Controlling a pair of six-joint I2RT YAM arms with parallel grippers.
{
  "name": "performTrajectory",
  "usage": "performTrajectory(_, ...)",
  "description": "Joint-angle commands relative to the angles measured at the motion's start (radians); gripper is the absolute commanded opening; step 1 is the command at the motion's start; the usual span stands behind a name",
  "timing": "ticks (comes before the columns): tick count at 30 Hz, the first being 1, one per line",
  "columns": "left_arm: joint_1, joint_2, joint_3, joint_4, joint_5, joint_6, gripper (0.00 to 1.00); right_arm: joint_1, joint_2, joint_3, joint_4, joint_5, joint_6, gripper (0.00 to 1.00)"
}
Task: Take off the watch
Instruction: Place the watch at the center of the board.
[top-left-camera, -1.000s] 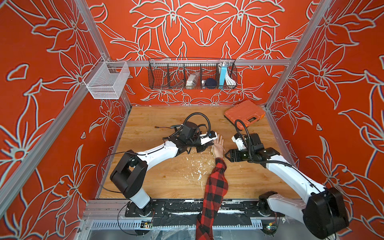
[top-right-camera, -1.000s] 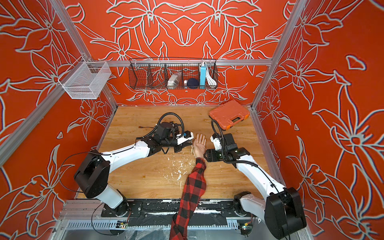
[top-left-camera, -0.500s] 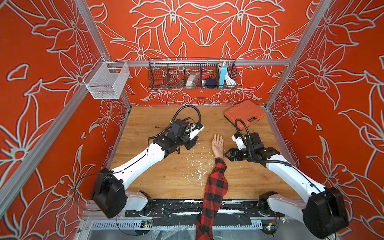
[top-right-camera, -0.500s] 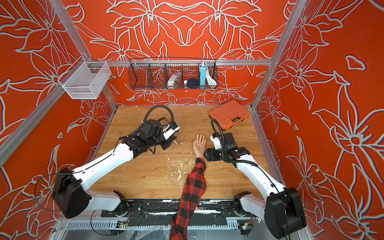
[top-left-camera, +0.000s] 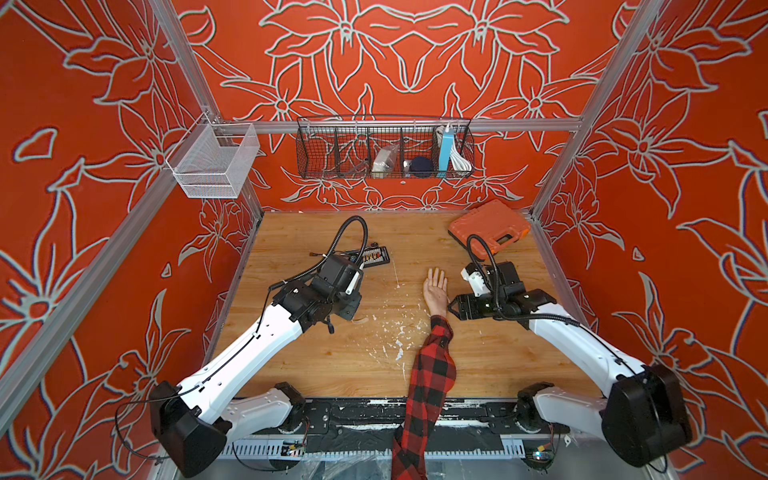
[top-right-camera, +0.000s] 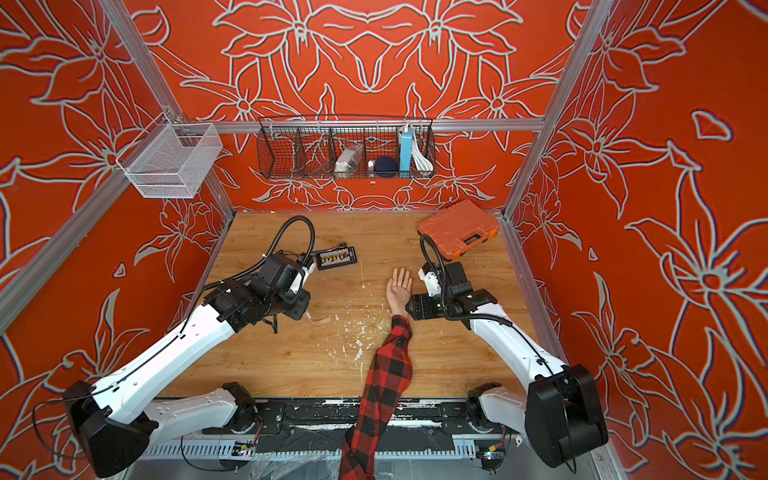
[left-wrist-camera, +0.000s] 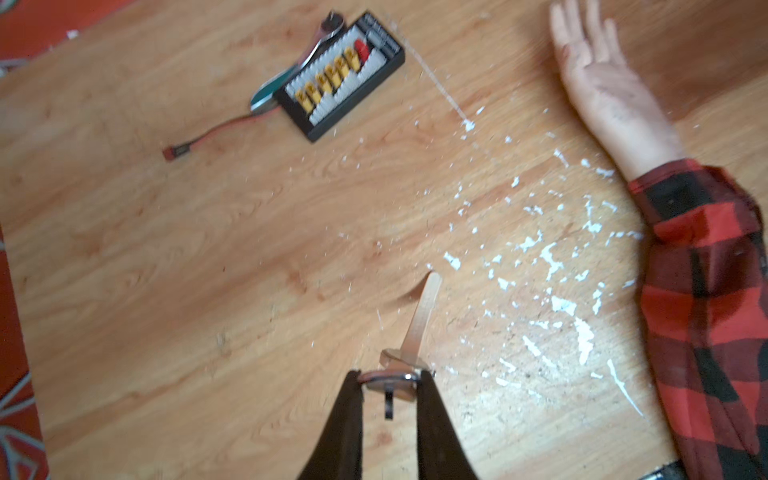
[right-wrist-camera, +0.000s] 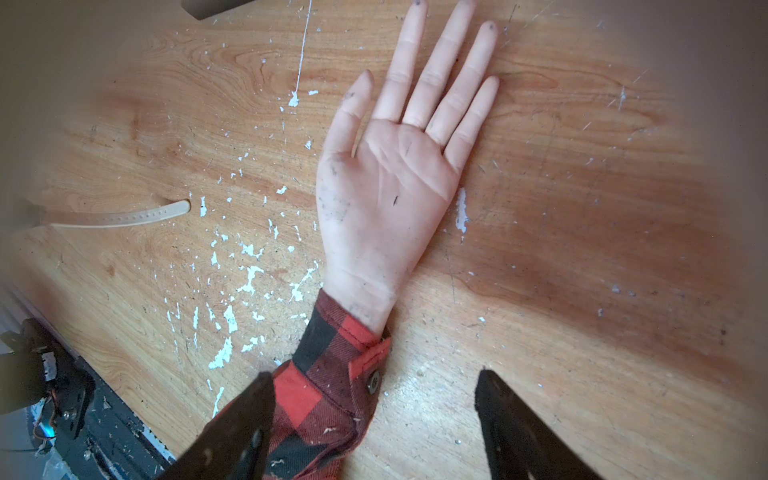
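The watch (top-right-camera: 318, 320) is clear of the mannequin hand, so my left gripper should next lower it to the open wood (top-right-camera: 323, 290) near the black connector board and let go there.
The watch (left-wrist-camera: 420, 324) is off the mannequin hand (top-left-camera: 435, 289). My left gripper (left-wrist-camera: 388, 376) is shut on the end of its strap, well above the table and well to the left of the hand. The tan strap trails from the jaws above the wood, seen in both top views (top-left-camera: 360, 320) (top-right-camera: 321, 319) and in the right wrist view (right-wrist-camera: 124, 217). The hand (right-wrist-camera: 390, 187) lies palm up with a bare wrist and a red-and-black plaid sleeve (right-wrist-camera: 328, 374). My right gripper (right-wrist-camera: 374, 374) is open at the cuff, one finger over the sleeve and the other over bare wood to its right (top-left-camera: 451, 309).
A black charging board (top-left-camera: 374, 256) with a ratchet and a thin cable lies behind the left gripper. An orange tool case (top-left-camera: 488, 226) sits at the back right. A black wire basket (top-left-camera: 384, 153) and a white mesh basket (top-left-camera: 212, 162) hang on the walls. White flecks dot the wood.
The left arm has drawn back to the left, away from the hand, taking the watch with it and rising slightly. The right arm and the hand have not moved.
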Motion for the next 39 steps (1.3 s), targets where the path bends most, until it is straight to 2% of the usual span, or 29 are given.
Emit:
performTrajectory(1,0.026,0.056,0.045,-0.101,-0.03,-0.056,0.1,0.004,0.011,0.031,-0.005,-0.013,-0.02,0.79)
performTrajectory(11,0.156,0.413,0.189,-0.016,0.133,0.044,0.09,0.004,-0.013,0.022,-0.022,0.009,-0.025,0.79)
performTrajectory(21,0.226,0.742,0.349,0.025,0.222,0.047,0.08,0.003,-0.044,0.005,-0.031,0.019,-0.021,0.79)
performTrajectory(34,0.315,0.888,0.397,0.054,0.235,0.01,0.1,0.003,-0.052,0.003,-0.028,0.011,-0.022,0.79)
performTrajectory(39,0.352,0.887,0.387,0.058,0.218,-0.016,0.1,0.004,-0.054,0.011,-0.032,0.009,-0.022,0.79)
